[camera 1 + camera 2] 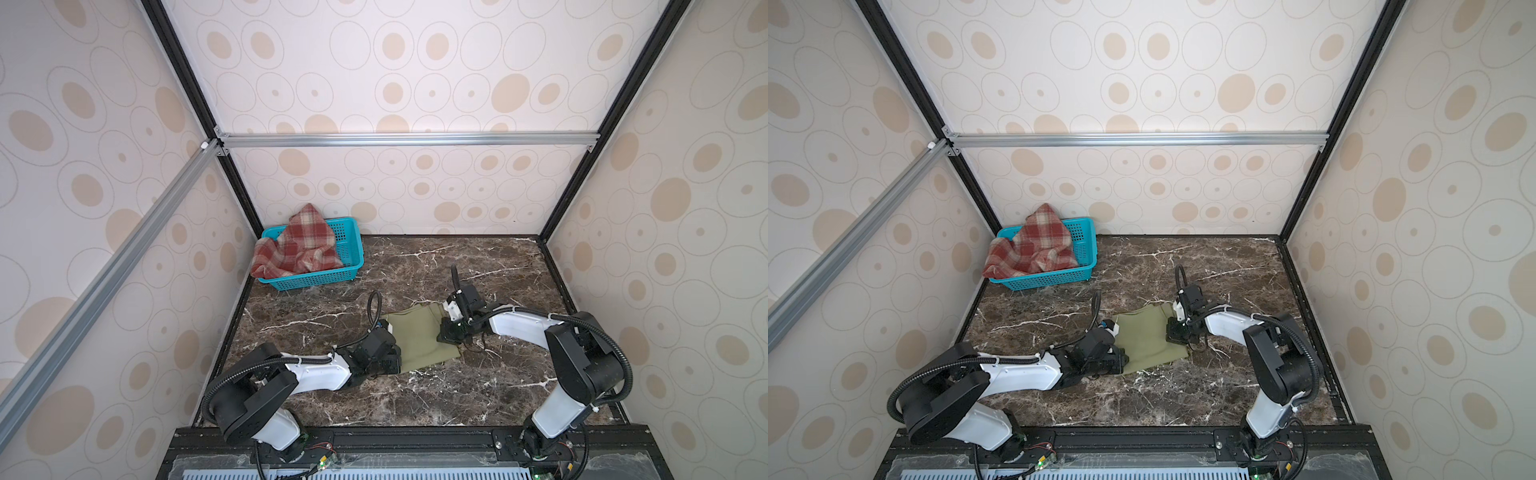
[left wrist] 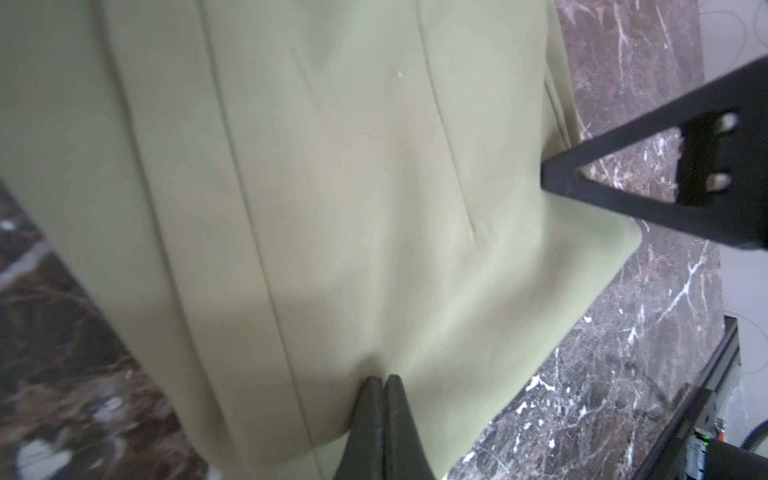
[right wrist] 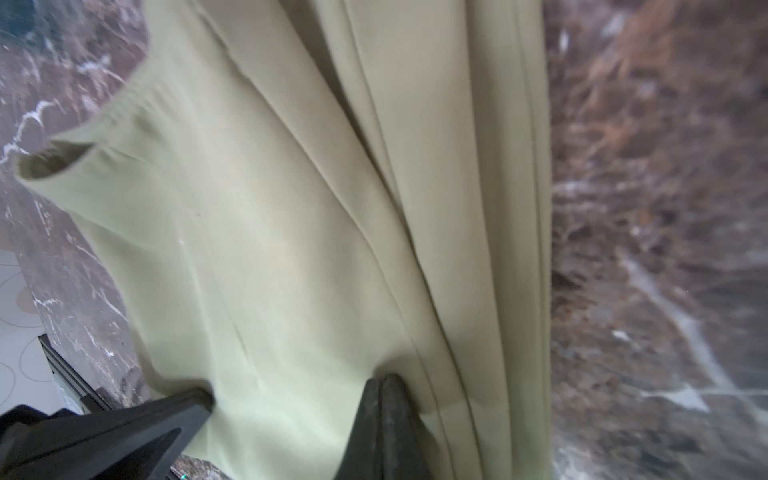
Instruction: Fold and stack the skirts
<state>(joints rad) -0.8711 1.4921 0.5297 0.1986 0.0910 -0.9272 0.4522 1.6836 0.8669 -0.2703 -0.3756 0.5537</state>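
Note:
I should swing the skirt straight with my grippers first, because the olive-green skirt's near edge point(image 1: 430, 366) is at an angle. Then my right gripper should open and take the stacked folds point(image 3: 472, 280).
The olive-green skirt point(image 1: 419, 336) point(image 1: 1148, 336) lies folded flat on the marble table, mid-front. My left gripper point(image 1: 392, 360) point(image 1: 1121, 361) is shut, its tips pressed onto the skirt's left near edge point(image 2: 383, 378), and no cloth shows between the jaws. My right gripper point(image 1: 448, 336) point(image 1: 1173, 334) is shut too, its tips dimpling the skirt's right edge point(image 3: 380, 378) beside stacked folds. The red-and-cream plaid skirt point(image 1: 297, 245) point(image 1: 1030, 245) lies crumpled in the basket at the back left, spilling over its left rim.
The teal perforated basket point(image 1: 351, 259) point(image 1: 1087, 249) stands in the back left corner against the walls. Patterned walls and black frame posts close in the marble table point(image 1: 457, 395) on three sides. A black rail runs along the front edge.

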